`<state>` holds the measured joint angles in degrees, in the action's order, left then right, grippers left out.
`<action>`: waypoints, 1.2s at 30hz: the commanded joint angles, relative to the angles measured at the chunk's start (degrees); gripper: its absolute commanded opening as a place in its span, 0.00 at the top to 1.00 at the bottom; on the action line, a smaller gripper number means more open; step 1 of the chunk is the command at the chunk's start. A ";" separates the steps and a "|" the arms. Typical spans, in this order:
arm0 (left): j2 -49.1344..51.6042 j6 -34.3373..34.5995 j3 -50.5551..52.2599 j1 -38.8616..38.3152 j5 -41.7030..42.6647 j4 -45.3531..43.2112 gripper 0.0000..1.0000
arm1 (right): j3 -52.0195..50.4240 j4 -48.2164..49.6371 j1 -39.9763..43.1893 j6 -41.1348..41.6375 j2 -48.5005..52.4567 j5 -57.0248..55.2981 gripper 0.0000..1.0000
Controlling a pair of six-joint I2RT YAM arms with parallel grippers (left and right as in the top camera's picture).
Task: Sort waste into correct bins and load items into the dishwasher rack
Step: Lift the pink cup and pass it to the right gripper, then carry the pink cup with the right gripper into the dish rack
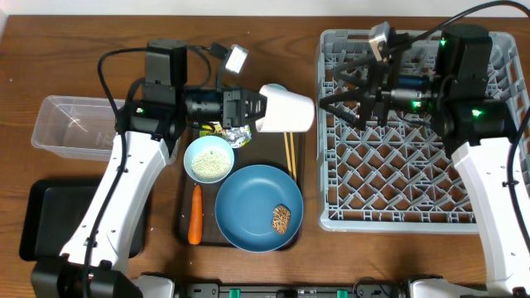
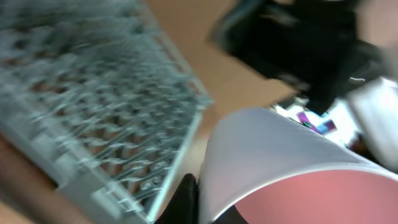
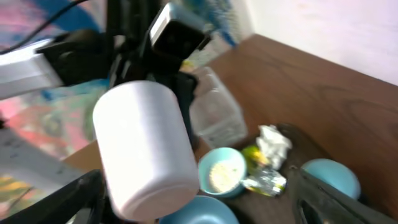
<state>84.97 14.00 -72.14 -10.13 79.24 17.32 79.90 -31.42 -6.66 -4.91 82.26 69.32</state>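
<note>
My left gripper holds the small pink cup's rim [image 1: 264, 108] short of the dishwasher rack, so my right gripper should take the cup's loose end [image 1: 305, 113] and load it.
My left gripper [image 1: 258, 108] is shut on the small pink cup [image 1: 287, 110] and holds it on its side above the brown tray, beside the grey dishwasher rack [image 1: 414, 178]. The left wrist view is blurred and shows the cup's pink inside [image 2: 311, 186] and the rack [image 2: 93, 112]. My right gripper [image 1: 331, 87] is open over the rack's left side, facing the cup [image 3: 146, 143], which is just in front of its spread fingers [image 3: 196, 190]. The pale blue bowl [image 1: 207, 159] holds rice. The blue plate [image 1: 248, 199] bears a brown lump [image 1: 281, 218].
On the brown tray [image 1: 184, 232] lie the carrot [image 1: 195, 213], chopsticks [image 1: 290, 153] and wrapper [image 1: 228, 132]. The tissue [image 3: 273, 143] and light-blue cup [image 3: 329, 177] show in the right wrist view. The clear tub [image 1: 74, 124] and black tray [image 1: 41, 223] are at the left.
</note>
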 commanded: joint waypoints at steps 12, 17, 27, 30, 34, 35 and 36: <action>-0.96 7.76 -0.96 0.13 10.78 -8.92 0.94 | 0.98 0.74 -9.18 -3.08 -0.13 6.99 0.30; -0.96 7.76 -0.96 0.13 10.73 -8.94 0.94 | 0.98 0.61 -9.18 -2.84 -0.15 6.99 0.39; -0.98 7.78 -0.96 0.13 10.73 -9.35 0.74 | 0.98 -0.42 -9.18 -2.40 -0.26 5.92 0.51; -0.96 7.76 -0.96 0.20 10.73 -9.73 0.36 | 1.01 -1.14 -8.98 -2.43 -1.18 0.59 0.51; -0.96 7.78 -0.96 0.20 10.75 -10.40 0.18 | 1.01 -1.20 -7.43 -2.40 -3.78 -4.13 0.54; -0.96 7.78 -0.96 0.20 10.75 -10.40 0.15 | 1.01 -1.40 -6.67 -2.40 -4.59 -5.33 0.54; -0.96 7.76 -0.96 0.20 10.73 -10.40 0.15 | 1.01 -1.81 -5.51 -2.40 -5.70 -6.78 0.54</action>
<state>84.95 22.22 -72.14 -9.80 88.25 7.16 79.90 -32.91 -14.59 -6.94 80.16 68.86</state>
